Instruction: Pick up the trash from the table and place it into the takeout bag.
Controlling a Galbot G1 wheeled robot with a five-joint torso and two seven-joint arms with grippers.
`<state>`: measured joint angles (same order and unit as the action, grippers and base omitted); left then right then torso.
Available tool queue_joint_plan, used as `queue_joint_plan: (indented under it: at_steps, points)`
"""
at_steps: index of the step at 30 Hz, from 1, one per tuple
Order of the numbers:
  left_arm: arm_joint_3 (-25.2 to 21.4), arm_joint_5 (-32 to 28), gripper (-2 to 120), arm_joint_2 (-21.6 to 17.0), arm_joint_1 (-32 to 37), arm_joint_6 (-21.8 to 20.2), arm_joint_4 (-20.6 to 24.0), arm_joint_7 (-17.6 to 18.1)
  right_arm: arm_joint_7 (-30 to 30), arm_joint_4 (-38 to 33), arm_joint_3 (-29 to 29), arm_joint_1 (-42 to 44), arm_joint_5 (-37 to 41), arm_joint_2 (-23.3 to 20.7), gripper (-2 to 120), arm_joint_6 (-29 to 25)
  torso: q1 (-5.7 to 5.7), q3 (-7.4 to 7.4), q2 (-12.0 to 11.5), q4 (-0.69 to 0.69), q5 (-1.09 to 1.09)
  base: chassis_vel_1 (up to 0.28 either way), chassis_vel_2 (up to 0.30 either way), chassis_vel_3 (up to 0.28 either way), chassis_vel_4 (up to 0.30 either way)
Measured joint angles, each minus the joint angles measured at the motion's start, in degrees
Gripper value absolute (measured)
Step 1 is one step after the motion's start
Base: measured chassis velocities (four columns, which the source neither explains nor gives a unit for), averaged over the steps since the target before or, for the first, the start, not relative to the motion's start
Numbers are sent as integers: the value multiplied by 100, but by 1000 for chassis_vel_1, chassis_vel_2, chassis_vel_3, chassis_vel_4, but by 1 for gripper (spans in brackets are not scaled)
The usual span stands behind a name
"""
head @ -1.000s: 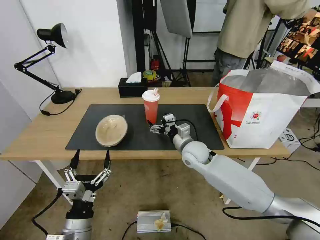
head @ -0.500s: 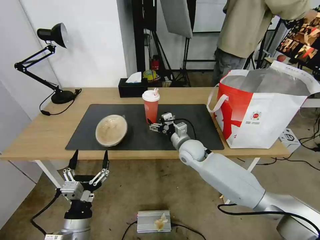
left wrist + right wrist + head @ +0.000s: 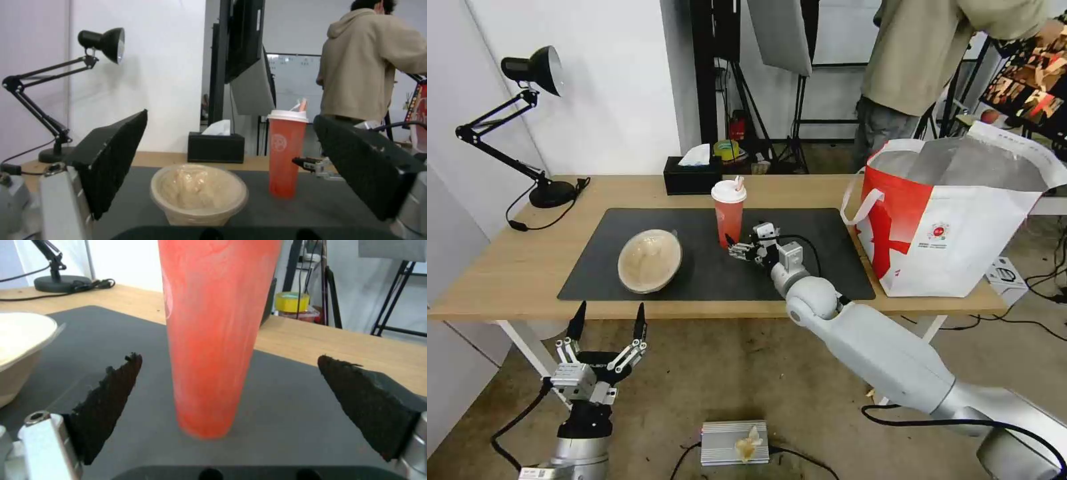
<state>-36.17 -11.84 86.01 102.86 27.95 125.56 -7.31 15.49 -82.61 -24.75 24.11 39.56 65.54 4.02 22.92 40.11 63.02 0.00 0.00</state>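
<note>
My gripper will squeeze and lift the red drink cup, and its lower end will pinch flat, because the cup's side looks thin and cloudy with pale streaks.
A red drink cup [image 3: 729,220] with a white lid stands upright on the dark grey mat [image 3: 694,280] of the table [image 3: 514,267]. My right gripper [image 3: 732,248] is open just in front of the cup's base, low over the mat. In the right wrist view the cup [image 3: 213,340] stands between the spread fingers of my right gripper [image 3: 229,358], not touched. A tan shallow bowl [image 3: 650,261] rests tilted on the mat to the left. My left gripper [image 3: 610,313] hangs open in front of the table's front edge, facing the bowl [image 3: 198,193]. The takeout bag [image 3: 954,233] stands open at the table's right end.
A black tissue box [image 3: 692,177] sits behind the cup and a black desk lamp [image 3: 534,120] stands at the far left. A person stands behind the bag. A grey metal box [image 3: 735,442] lies on the floor.
My right gripper has crept forward over the mat, closer to the cup's base. The left gripper has barely shifted in front of the table edge.
</note>
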Motion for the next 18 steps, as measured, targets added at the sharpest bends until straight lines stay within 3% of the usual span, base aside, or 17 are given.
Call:
queue_joint_plan:
  at_steps: [18]
  points:
    - [-9, -89, 100, -79, -92, 5, -158, -3, -55, 407, -10, -92, -122, 214, 100, -95, 0, 0, 0, 0, 0, 0, 0, 0, 0]
